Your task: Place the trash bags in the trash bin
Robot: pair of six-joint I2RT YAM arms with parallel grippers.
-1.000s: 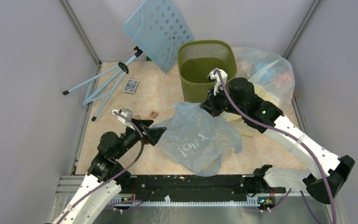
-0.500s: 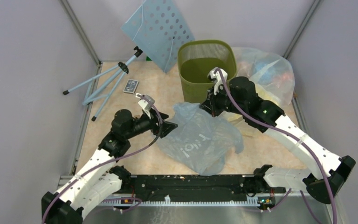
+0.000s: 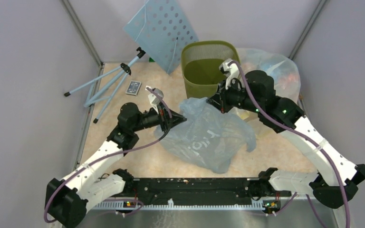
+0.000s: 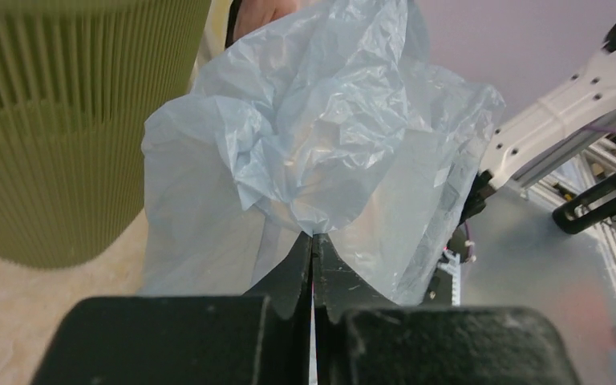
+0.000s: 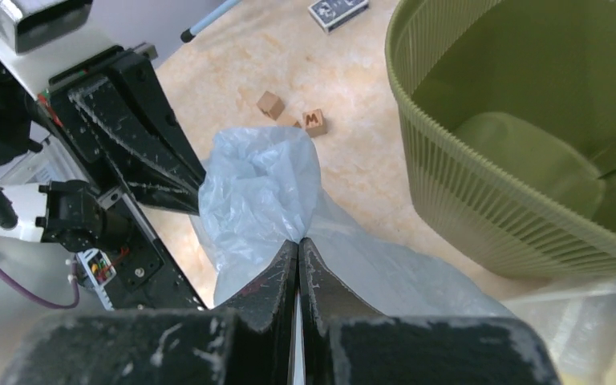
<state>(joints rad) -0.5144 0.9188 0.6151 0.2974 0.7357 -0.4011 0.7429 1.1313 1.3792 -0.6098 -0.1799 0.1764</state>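
Note:
The trash bag is hanging in front of the trash bin's side (image 3: pixel 199 91). Both my grippers should lift the bag up over the bin's opening (image 3: pixel 203 70) first, and then my right gripper should let it down.
A thin, crinkly pale blue-grey trash bag (image 3: pixel 209 135) with faint white lettering hangs lifted between both arms, in front of the olive-green mesh trash bin (image 3: pixel 209 66). My left gripper (image 3: pixel 179 118) is shut on the bag's left edge; in its wrist view the film (image 4: pixel 321 136) bunches at the closed tips (image 4: pixel 314 234), with the bin wall (image 4: pixel 56 120) to the left. My right gripper (image 3: pixel 217 99) is shut on the bag's top edge next to the bin's front wall; its wrist view shows the film (image 5: pixel 261 188) pinched at the tips (image 5: pixel 298 239) and the bin's open mouth (image 5: pixel 529 128) beside it.
A bigger clear bag with colourful contents (image 3: pixel 273 76) lies right of the bin. A light-blue perforated panel (image 3: pixel 164 31) on a folding stand (image 3: pixel 107 85) occupies the back left. A small card box (image 3: pixel 133 87) and wooden letter cubes (image 5: pixel 293 112) lie on the table.
The left arm reached right to the bag's left edge and its gripper shut on it. The right gripper, still holding the bag, rose, lifting the bag.

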